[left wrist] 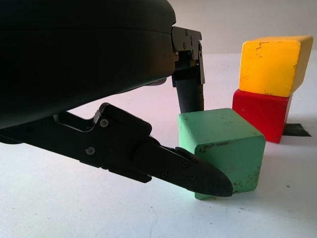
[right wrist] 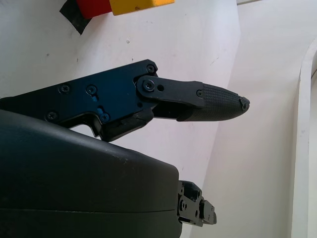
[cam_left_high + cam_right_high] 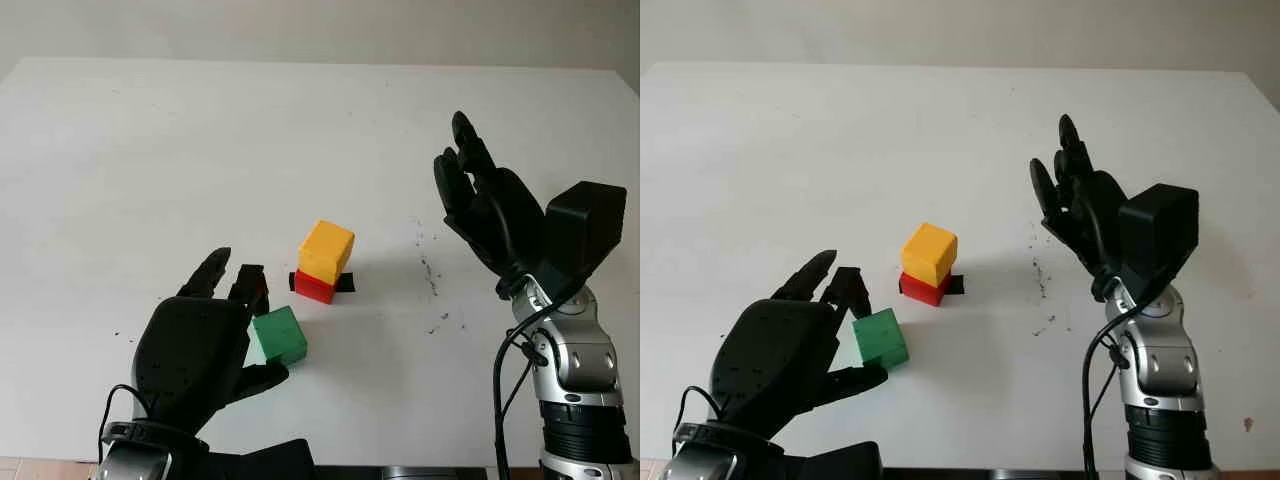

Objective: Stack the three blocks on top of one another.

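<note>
The green block will turn between the thumb and a finger when I lift it, because the thumb lies low across the block's near side and the finger is behind it.
A yellow block stands on a red block near the middle of the white table. A green block sits on the table just in front and to the left of that pair. My left hand is open around the green block, with the thumb against its near side and a finger behind its far side. My right hand is open and raised above the table, to the right of the stack.
A strip of black tape lies on the table under the red block. Small dark specks mark the surface to the right of the stack. The table's far edge meets a pale wall.
</note>
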Available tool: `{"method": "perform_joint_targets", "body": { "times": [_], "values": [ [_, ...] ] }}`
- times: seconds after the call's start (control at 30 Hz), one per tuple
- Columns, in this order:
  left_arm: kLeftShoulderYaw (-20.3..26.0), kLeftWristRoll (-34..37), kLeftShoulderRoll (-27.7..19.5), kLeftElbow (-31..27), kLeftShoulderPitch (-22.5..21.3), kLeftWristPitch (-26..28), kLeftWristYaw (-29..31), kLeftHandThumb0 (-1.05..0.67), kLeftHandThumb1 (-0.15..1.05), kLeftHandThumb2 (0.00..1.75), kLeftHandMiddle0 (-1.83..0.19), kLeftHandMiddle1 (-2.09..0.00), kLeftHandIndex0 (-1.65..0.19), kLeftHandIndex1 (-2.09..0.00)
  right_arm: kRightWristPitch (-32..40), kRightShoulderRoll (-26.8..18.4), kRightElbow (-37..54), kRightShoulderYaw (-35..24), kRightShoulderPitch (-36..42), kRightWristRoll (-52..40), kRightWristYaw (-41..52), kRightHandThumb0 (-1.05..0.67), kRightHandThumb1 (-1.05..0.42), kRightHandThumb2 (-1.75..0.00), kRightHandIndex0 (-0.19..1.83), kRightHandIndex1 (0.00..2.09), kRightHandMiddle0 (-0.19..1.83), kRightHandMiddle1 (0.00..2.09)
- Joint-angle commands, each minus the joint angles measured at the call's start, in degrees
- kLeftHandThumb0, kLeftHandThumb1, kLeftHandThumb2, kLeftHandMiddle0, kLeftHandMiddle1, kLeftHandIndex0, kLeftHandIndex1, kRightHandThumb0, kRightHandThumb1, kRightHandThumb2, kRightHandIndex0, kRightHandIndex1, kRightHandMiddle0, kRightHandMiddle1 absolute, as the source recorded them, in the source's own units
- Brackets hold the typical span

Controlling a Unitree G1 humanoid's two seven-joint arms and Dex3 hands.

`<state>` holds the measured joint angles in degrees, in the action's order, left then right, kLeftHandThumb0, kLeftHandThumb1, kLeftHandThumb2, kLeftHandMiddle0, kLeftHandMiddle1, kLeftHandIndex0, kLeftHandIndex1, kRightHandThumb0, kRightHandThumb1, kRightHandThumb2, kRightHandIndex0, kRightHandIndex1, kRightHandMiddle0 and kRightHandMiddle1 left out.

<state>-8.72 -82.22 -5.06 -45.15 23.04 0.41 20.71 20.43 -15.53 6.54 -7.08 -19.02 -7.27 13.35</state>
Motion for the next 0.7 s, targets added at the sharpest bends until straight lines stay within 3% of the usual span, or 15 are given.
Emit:
{"method": "perform_joint_targets", "body": {
  "times": [0.0, 0.07, 0.17, 0.67],
  "values": [
    [-0.2, 0.7, -0.6, 0.1, 0.7, -0.2, -1.2, -0.46, 1.04, 0.06, -0.22, -0.06, -0.06, -1.55, 0.5, -0.6, 1.3, -0.5, 0.4, -0.2, -0.2, -0.69, -1.05, -0.52, -0.19, 0.0, -0.19, 0.05],
    [-0.2, 1.8, -0.7, 0.4, 1.0, -0.1, -2.9, -0.37, 1.02, 0.05, -0.25, -0.06, -0.1, -1.34, 0.7, -0.8, 1.3, -0.4, 0.4, 0.0, -0.2, -0.7, -1.05, -0.51, -0.19, 0.0, -0.19, 0.05],
    [-0.2, 3.4, -1.0, 0.8, 1.2, 0.0, -4.7, -0.31, 0.98, 0.04, -0.27, -0.07, -0.14, -1.25, 1.1, -0.5, 1.5, -0.5, 0.4, 0.1, -0.8, -0.69, -1.05, -0.5, -0.19, 0.0, -0.18, 0.05],
    [0.7, 10.7, -1.9, -0.5, 1.6, 0.7, -4.8, -0.27, 0.97, 0.05, -0.33, -0.08, -0.1, -1.42, 0.1, -1.3, 1.3, -0.2, 0.7, 0.4, 0.2, -0.65, -1.05, -0.48, -0.19, 0.0, -0.19, 0.05]
  ]
}}
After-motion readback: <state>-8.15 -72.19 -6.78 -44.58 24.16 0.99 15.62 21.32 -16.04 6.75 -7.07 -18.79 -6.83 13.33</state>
